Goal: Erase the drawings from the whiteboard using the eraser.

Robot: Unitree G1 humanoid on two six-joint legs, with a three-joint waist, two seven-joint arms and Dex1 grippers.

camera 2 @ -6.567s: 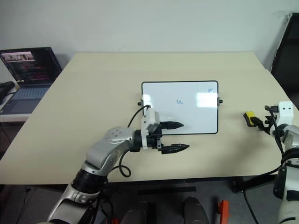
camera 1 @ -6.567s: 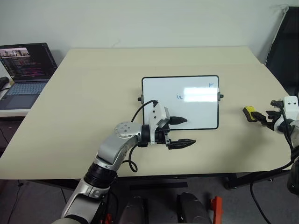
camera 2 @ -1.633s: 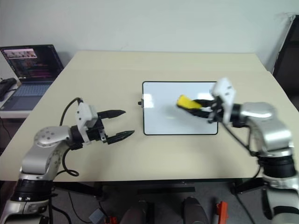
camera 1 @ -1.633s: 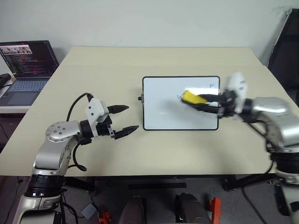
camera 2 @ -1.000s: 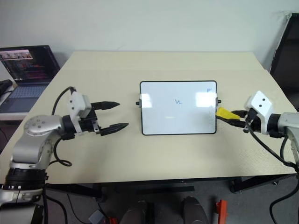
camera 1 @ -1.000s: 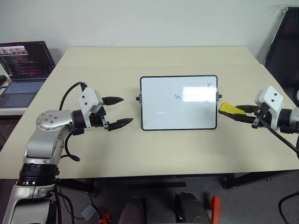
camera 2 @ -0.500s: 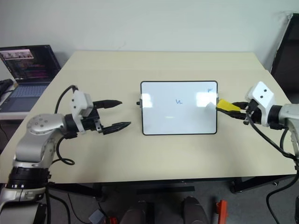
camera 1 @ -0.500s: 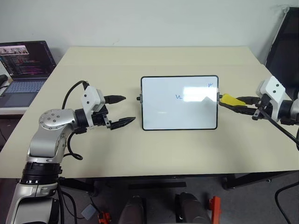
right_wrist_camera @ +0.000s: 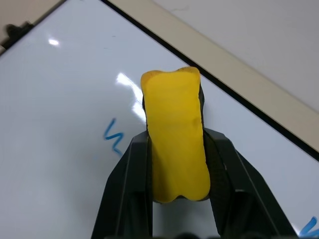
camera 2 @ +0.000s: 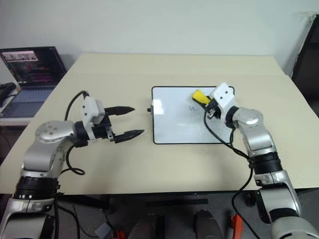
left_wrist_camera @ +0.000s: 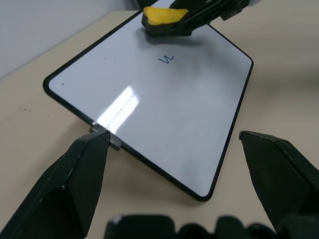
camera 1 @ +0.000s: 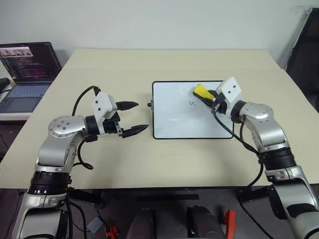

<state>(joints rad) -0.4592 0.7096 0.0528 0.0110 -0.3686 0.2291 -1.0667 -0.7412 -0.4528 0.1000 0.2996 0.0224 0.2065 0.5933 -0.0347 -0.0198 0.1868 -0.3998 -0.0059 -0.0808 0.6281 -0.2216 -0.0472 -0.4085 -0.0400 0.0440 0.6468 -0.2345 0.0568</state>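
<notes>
My right gripper has the yellow eraser beside the blue squiggle (camera 1: 193, 103), so next I sweep the eraser back over the squiggle (right_wrist_camera: 114, 137) before going to the other blue mark.
The whiteboard (camera 1: 184, 122) lies flat in the middle of the beige table. One of the drawings, a small blue squiggle (camera 1: 192, 103), sits near the board's centre; a second blue mark (right_wrist_camera: 309, 226) shows at the edge of the right wrist view. My right gripper (camera 1: 206, 94) is shut on the yellow eraser (camera 1: 200, 91) and holds it over the board's upper middle, just beyond and to the right of the centre squiggle (right_wrist_camera: 113, 136). My left gripper (camera 1: 142, 116) is open and holds nothing; it hovers just off the board's left edge.
An open laptop (camera 1: 27, 64) stands on a side surface at the far left. A black screen (camera 1: 304, 55) is at the right, beyond the table's corner. Bare tabletop (camera 1: 164, 159) surrounds the board.
My right gripper has swung the eraser from beside the board's right edge in over the board, up to the centre squiggle. The left gripper has edged slightly to the right, toward the board.
</notes>
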